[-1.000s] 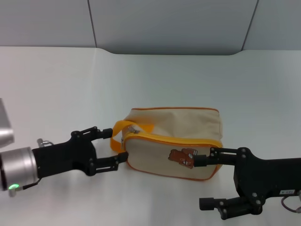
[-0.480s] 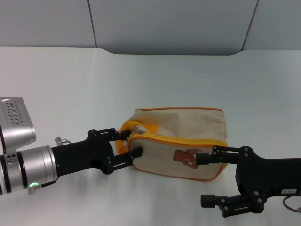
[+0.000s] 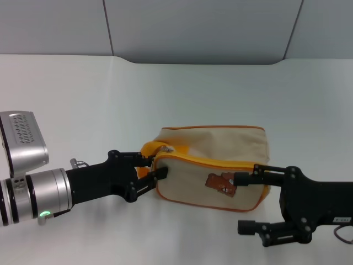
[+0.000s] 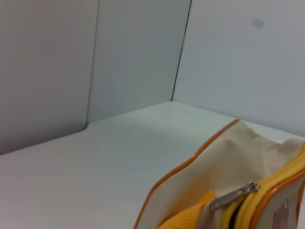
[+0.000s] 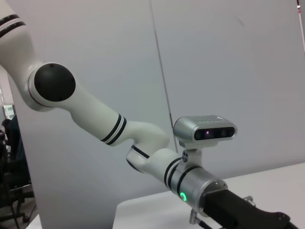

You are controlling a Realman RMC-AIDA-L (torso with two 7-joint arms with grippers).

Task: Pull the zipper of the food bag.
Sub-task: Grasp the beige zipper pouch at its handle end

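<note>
My left gripper needs to lift the food bag's handle end (image 3: 150,148), which it holds beside the zipper, and keep it steady while my right gripper grabs and pulls the zipper (image 3: 166,148).
The food bag (image 3: 220,148) lies on its side on the white table, bear patch (image 3: 220,184) facing me. Its orange loop handle (image 3: 144,150) is at the left end. The zipper (image 3: 165,148), a small silver tab, lies at the left end of the zip line and shows close in the left wrist view (image 4: 233,194). My left gripper (image 3: 158,165) is closed in on the handle at the bag's left end, just below the tab. My right gripper (image 3: 238,202) is open, its upper finger against the bag's front beside the bear patch and its lower finger in the air above the table.
The white table (image 3: 83,99) stretches back to a grey panelled wall (image 3: 193,27). The right wrist view shows my left arm (image 5: 143,138) and its wrist camera (image 5: 205,129).
My left gripper moved right and its fingers narrowed onto the handle end. The bag slid a little to the right. My right gripper shifted right with it.
</note>
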